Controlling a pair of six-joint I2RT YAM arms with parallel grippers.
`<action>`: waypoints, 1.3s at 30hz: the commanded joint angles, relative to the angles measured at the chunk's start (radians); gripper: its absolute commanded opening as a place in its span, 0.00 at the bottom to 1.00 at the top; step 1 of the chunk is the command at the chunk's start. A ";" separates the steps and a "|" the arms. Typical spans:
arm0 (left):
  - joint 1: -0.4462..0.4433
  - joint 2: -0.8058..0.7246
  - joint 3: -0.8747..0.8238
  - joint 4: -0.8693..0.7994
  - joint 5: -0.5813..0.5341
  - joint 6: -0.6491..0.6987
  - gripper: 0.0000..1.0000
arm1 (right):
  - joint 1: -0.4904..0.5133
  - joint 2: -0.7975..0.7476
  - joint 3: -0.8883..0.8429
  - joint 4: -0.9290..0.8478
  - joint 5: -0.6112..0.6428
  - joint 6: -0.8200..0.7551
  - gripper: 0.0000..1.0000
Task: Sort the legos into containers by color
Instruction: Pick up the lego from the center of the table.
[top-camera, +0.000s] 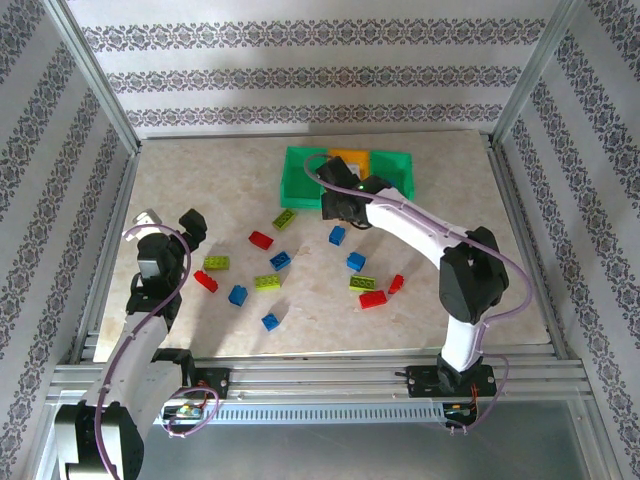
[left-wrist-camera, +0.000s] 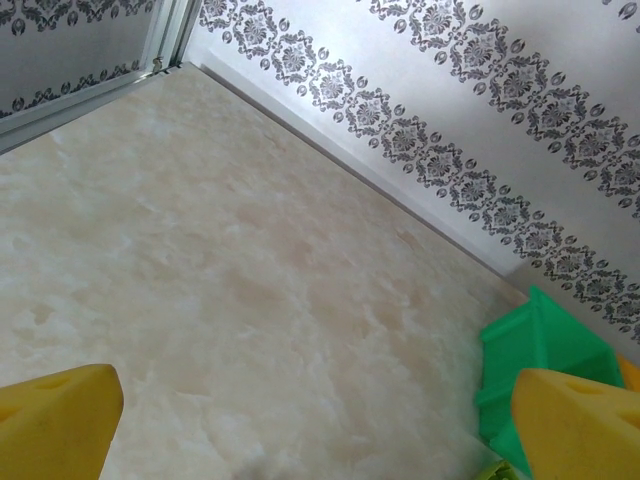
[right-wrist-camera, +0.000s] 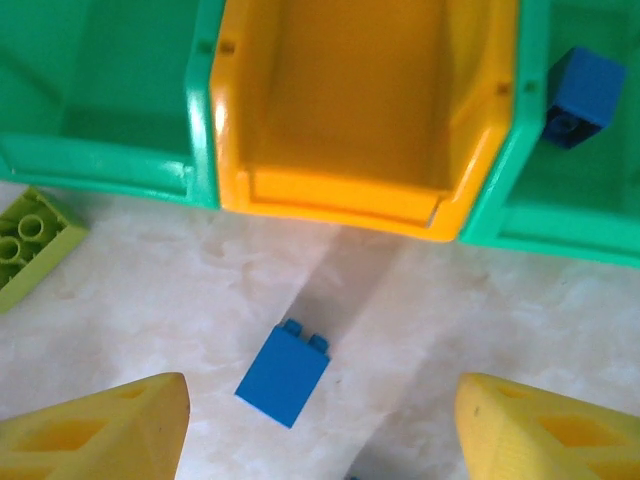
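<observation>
My right gripper should keep moving down until it closes on the brick's sides (right-wrist-camera: 307, 393), since the blue brick (right-wrist-camera: 282, 374) lies clear of the orange bin and inside the finger gap.
Red, blue and lime legos lie scattered on the table in front of three bins: a green bin (top-camera: 300, 172), an orange bin (top-camera: 351, 158) and a second green bin (top-camera: 398, 172). My right gripper (top-camera: 336, 212) hovers open just in front of the bins. In the right wrist view a blue brick (right-wrist-camera: 283, 372) lies on the table between the spread yellow fingers of that gripper (right-wrist-camera: 320, 425), apart from both. Another blue brick (right-wrist-camera: 582, 95) sits inside the right green bin (right-wrist-camera: 560, 235). My left gripper (top-camera: 170, 222) is open and holds nothing, raised at the table's left.
A lime brick (right-wrist-camera: 30, 245) lies beside the left green bin (right-wrist-camera: 100, 170). The orange bin (right-wrist-camera: 340, 195) holds nothing that I can see. Loose bricks include red (top-camera: 261, 239), blue (top-camera: 280, 261), lime (top-camera: 216, 263) and red (top-camera: 373, 299). Patterned walls and metal frame posts enclose the table.
</observation>
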 joint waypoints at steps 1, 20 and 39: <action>0.015 -0.006 -0.036 0.046 -0.019 -0.023 1.00 | 0.016 0.058 -0.017 -0.034 -0.023 0.085 0.72; 0.015 0.059 -0.020 0.066 0.050 -0.006 1.00 | -0.003 0.234 0.008 -0.007 -0.106 0.164 0.69; 0.015 0.075 -0.018 0.066 0.066 -0.006 1.00 | -0.019 0.320 0.083 0.036 -0.161 0.124 0.49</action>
